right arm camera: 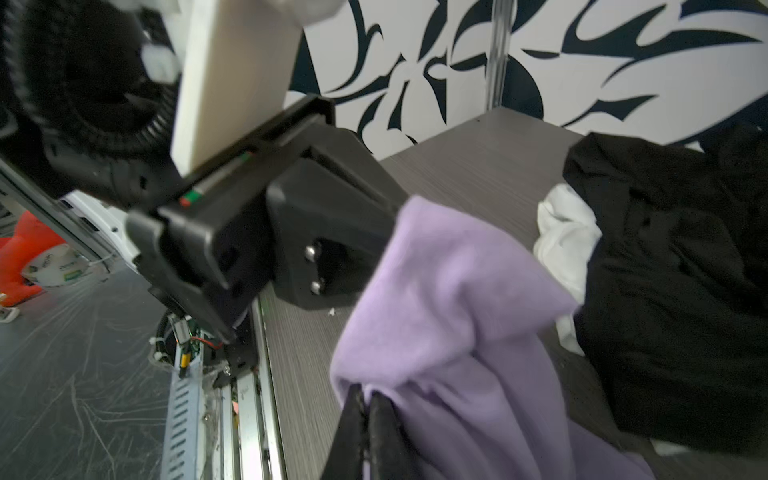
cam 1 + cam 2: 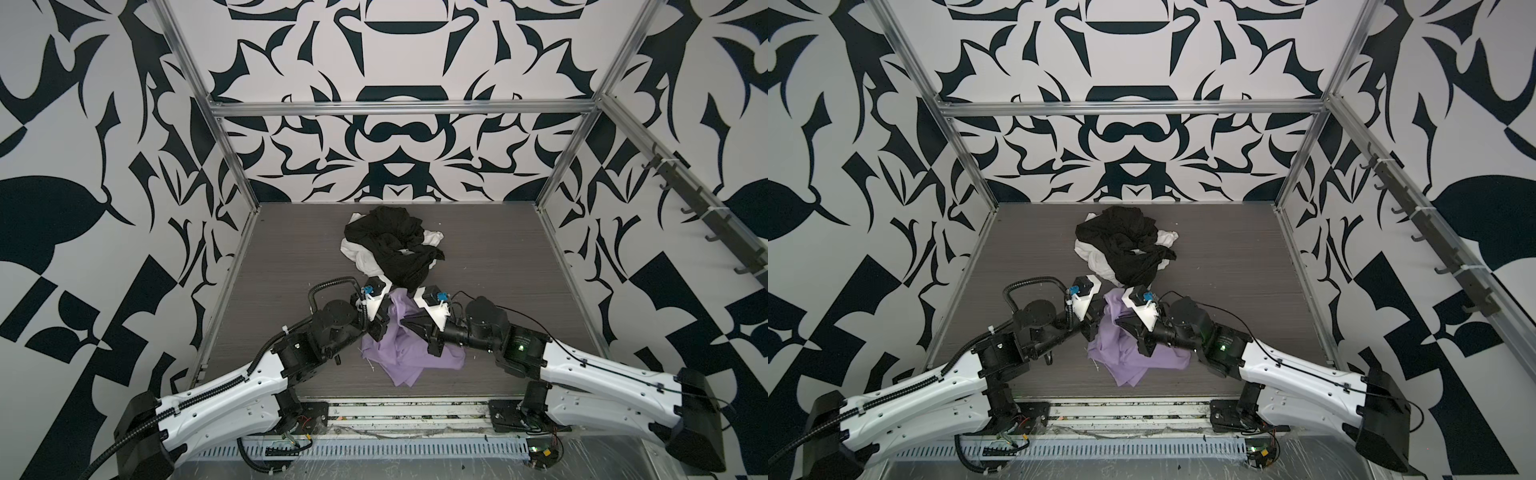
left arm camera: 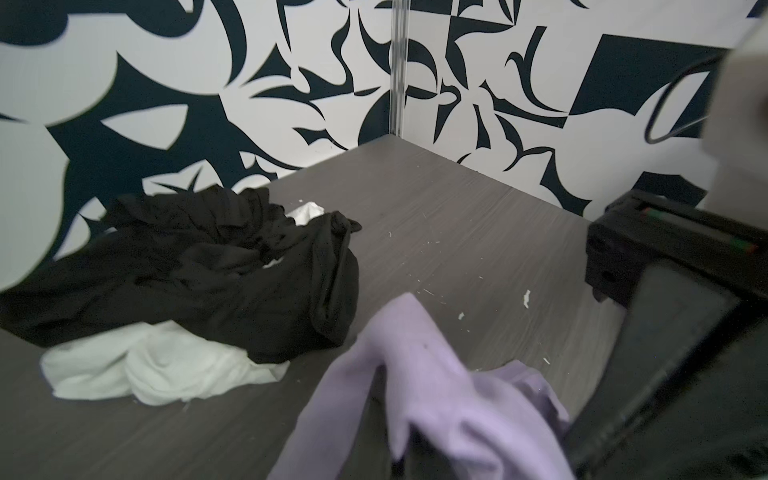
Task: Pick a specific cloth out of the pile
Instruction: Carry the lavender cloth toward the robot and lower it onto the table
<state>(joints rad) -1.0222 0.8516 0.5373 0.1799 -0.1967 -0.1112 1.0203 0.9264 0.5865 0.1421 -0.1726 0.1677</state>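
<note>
The lavender cloth point(image 2: 402, 304) is clear of the black garment, so my right gripper keeps lowering the cloth's fold to the table's front middle and lets go there.
The lavender cloth point(image 2: 405, 353) point(image 2: 1133, 357) lies at the table's front middle, apart from the pile, with its upper part lifted between both grippers. The pile is a black garment point(image 2: 390, 245) point(image 3: 208, 266) on top of a white garment point(image 2: 357, 253) point(image 3: 158, 365), farther back. My right gripper point(image 1: 365, 399) is shut on a fold of the cloth point(image 1: 453, 291). My left gripper point(image 2: 386, 318) reaches into the cloth from the left. In the left wrist view its jaws are hidden under the draped cloth point(image 3: 419, 365).
Patterned walls and a metal frame enclose the grey wood-grain table point(image 2: 478, 257) on three sides. A metal rail point(image 2: 407, 409) runs along the front edge. Small white scraps point(image 3: 527, 298) lie on the table. A rack of hooks point(image 2: 706, 216) hangs on the right wall.
</note>
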